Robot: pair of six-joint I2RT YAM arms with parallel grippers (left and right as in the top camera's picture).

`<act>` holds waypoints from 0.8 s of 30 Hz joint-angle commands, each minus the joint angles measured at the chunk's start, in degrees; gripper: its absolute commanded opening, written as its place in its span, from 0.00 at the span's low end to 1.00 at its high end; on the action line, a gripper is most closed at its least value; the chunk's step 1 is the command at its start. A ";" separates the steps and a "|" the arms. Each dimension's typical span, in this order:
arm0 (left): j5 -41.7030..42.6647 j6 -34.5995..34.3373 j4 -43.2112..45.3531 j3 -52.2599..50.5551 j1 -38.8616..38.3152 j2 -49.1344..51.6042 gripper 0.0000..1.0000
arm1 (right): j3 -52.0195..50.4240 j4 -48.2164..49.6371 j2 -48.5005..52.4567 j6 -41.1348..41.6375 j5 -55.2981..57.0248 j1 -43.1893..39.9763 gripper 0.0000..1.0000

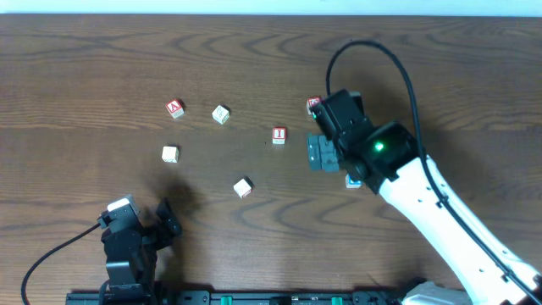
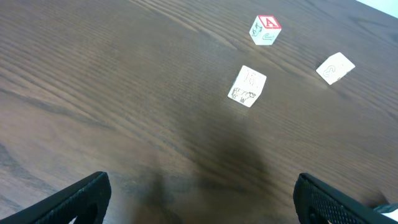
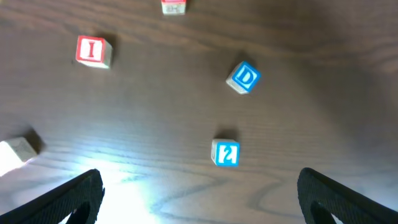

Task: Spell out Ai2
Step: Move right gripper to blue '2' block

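The blue 2 block [image 3: 225, 153] is square to my right gripper's open fingers and clear of the blue D block, so I should go down next until the fingers straddle it [image 1: 353, 181].
A red-edged A block [image 1: 174, 108] lies at the left of the table and also shows in the left wrist view [image 2: 265, 29]. A red-edged I block [image 1: 279, 135] lies near the middle and shows in the right wrist view [image 3: 93, 50]. A blue 2 block [image 3: 225, 153] lies just ahead of my open, empty right gripper [image 3: 199, 202], between its fingers' lines. In the overhead view the right gripper [image 1: 321, 152] hovers right of the I block. My left gripper [image 1: 167, 222] is open and empty near the front edge [image 2: 208, 208].
A blue D block [image 3: 243, 78] lies beyond the 2. A blue block [image 1: 353, 180] peeks from under the right arm. A red block [image 1: 313, 104] and white blocks [image 1: 221, 114], [image 1: 170, 153], [image 1: 243, 187] are scattered about. A white animal-picture block [image 2: 247, 86] lies ahead of the left gripper.
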 commanded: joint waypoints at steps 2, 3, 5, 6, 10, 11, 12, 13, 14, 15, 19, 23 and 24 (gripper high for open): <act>0.02 0.44 -0.09 -0.61 -0.20 -0.35 0.95 | -5.77 2.32 -3.21 2.80 0.07 -0.44 0.98; 0.02 0.44 -0.09 -0.61 -0.20 -0.35 0.95 | -7.48 3.13 -3.65 3.54 0.02 -0.55 0.98; 0.02 0.44 -0.09 -0.61 -0.20 -0.35 0.95 | -10.10 4.81 -4.20 3.74 -0.59 -0.79 0.95; 0.02 0.44 -0.09 -0.61 -0.20 -0.35 0.95 | -11.54 5.77 -4.24 3.82 -1.20 -0.98 0.94; 0.02 0.44 -0.09 -0.61 -0.20 -0.35 0.96 | -16.59 9.55 -4.24 4.46 -4.55 -2.73 0.93; 0.02 0.44 -0.09 -0.61 -0.20 -0.35 0.95 | -17.64 10.40 -4.22 4.59 -5.18 -3.28 0.93; 0.02 0.44 -0.09 -0.61 -0.20 -0.35 0.95 | -18.69 11.21 -4.22 4.61 -5.77 -3.93 0.93; 0.02 0.44 -0.09 -0.61 -0.20 -0.35 0.95 | -19.67 11.96 -4.22 4.83 -6.03 -4.70 0.92; 0.02 0.44 -0.09 -0.61 -0.20 -0.35 0.95 | -20.70 12.74 -4.22 4.79 -6.21 -5.55 0.92; 0.02 0.44 -0.09 -0.61 -0.20 -0.35 0.95 | -21.59 13.35 -4.22 4.79 -6.45 -6.36 0.92; 0.02 0.44 -0.09 -0.61 -0.20 -0.35 0.95 | -24.52 16.11 -4.22 4.74 -9.51 -9.09 0.89; 0.02 0.44 -0.09 -0.61 -0.20 -0.35 0.95 | -27.17 19.04 -4.15 4.72 -10.43 -10.73 0.86; 0.02 0.44 -0.09 -0.61 -0.20 -0.35 0.95 | -27.67 19.65 -4.04 4.72 -10.43 -10.88 0.84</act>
